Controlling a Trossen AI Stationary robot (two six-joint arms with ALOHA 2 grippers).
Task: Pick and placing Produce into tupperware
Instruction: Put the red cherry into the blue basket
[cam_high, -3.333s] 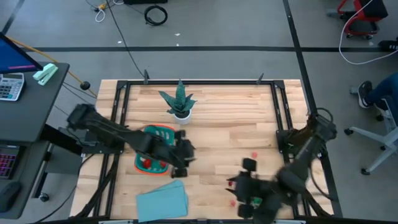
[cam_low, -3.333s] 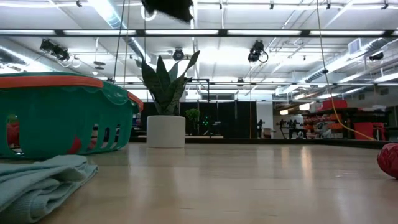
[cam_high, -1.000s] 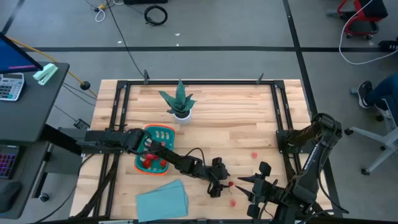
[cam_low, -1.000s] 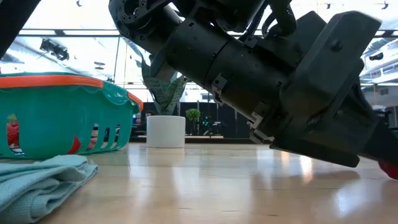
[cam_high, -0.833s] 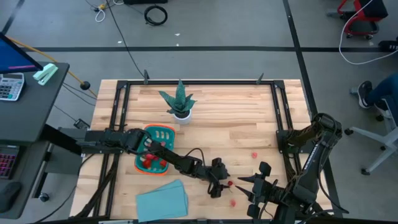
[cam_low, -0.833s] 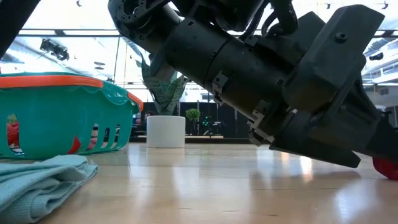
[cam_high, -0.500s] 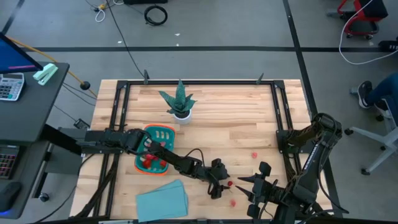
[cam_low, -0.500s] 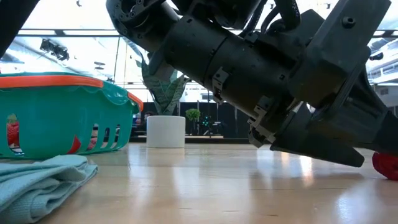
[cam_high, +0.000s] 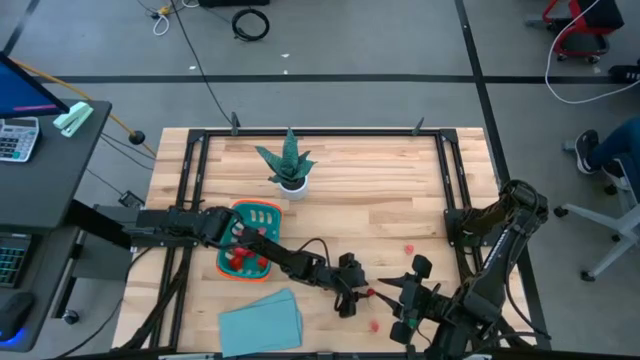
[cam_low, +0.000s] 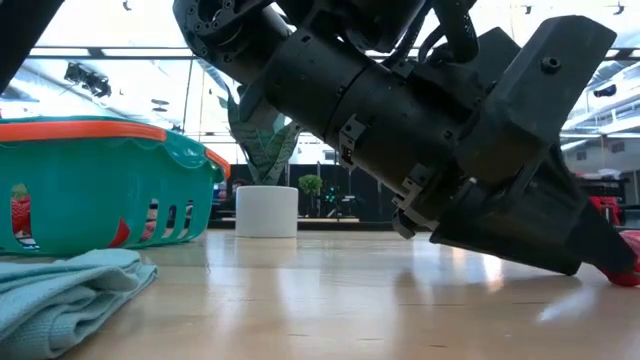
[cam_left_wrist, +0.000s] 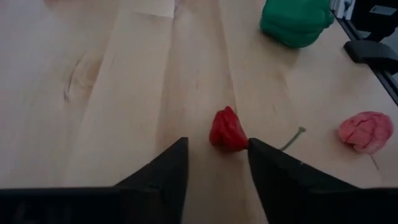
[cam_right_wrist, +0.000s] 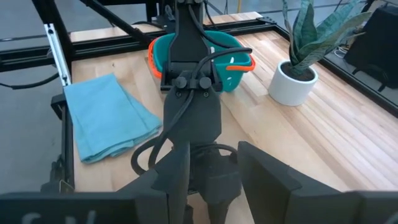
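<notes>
The left gripper's fingers only get to the red piece's near end (cam_left_wrist: 239, 145), so this close will miss it, and the left gripper will need to open again and close a second time to pick it up.
A small red Produce piece (cam_left_wrist: 228, 129) lies on the wooden table right of centre, near the front edge (cam_high: 370, 293). My left gripper (cam_left_wrist: 216, 142) is stretched out low over the table to it and stands open, its fingertips on either side of the piece's near end. Whether a finger touches the piece, I cannot tell. Beyond it lie a green piece (cam_left_wrist: 295, 22) and a pink piece (cam_left_wrist: 365, 132). The teal basket (cam_high: 270, 208) stands at the left with red pieces inside. My right gripper (cam_high: 395, 305) hovers open at the front right, facing the left arm.
A spiky potted plant (cam_high: 288, 165) stands behind the basket. A folded light-blue cloth (cam_high: 262, 322) lies at the front left. Another red piece (cam_high: 375, 324) and a pink one (cam_high: 408, 247) lie near the grippers. The black frame (cam_high: 320, 132) rims the table.
My left gripper has come down to the red piece. In the low view its dark finger now reaches in front of the piece and covers more of it than before.
</notes>
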